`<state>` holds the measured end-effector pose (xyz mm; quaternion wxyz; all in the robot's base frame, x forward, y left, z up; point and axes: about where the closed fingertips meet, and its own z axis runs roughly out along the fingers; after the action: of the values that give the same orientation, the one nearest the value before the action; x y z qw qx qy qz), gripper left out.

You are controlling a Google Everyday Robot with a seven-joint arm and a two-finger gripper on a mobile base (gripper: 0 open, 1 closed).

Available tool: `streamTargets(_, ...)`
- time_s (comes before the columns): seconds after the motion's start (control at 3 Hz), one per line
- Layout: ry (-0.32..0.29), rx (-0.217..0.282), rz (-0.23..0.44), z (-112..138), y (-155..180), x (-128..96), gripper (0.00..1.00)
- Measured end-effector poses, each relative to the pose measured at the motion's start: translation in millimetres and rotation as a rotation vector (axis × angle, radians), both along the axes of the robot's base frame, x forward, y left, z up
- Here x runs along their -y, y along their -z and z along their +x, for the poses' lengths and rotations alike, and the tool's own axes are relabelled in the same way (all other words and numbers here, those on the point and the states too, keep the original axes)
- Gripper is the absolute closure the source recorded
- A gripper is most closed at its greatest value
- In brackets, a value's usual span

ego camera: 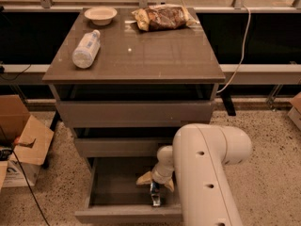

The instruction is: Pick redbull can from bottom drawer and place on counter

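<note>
The bottom drawer's inside (117,182) looks clear beside the redbull can (156,196), so the robot should expect the drawer to be empty when it lifts the can.
The bottom drawer (101,192) is pulled open at the foot of the cabinet. The redbull can (154,195), blue and silver, is inside it near the front right. My gripper (156,184) reaches down into the drawer directly over the can. Its tan fingers (144,179) are spread to either side of the can's top, and I see no grip on it. My white arm (207,173) covers the drawer's right side. The counter (150,51) is the glossy grey-brown top of the cabinet.
On the counter lie a clear water bottle (86,49) at the left, a white bowl (100,15) at the back left and a snack bag (162,17) at the back. A cardboard box (23,140) stands on the floor at the left. A cable (242,46) hangs at the right.
</note>
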<state>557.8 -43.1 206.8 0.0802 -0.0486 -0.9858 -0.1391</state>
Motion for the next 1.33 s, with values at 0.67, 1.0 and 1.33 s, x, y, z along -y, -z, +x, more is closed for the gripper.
streamTargets(0.67, 0.077, -0.080, 0.048, -5.2, 56.6, -7.0, 0.19)
streamTargets(1.0, 0.107, -0.111, 0.050, -7.8, 74.5, -5.8, 0.42)
streamTargets(1.33, 0.123, -0.126, 0.028, -10.1, 79.2, -3.1, 0.65)
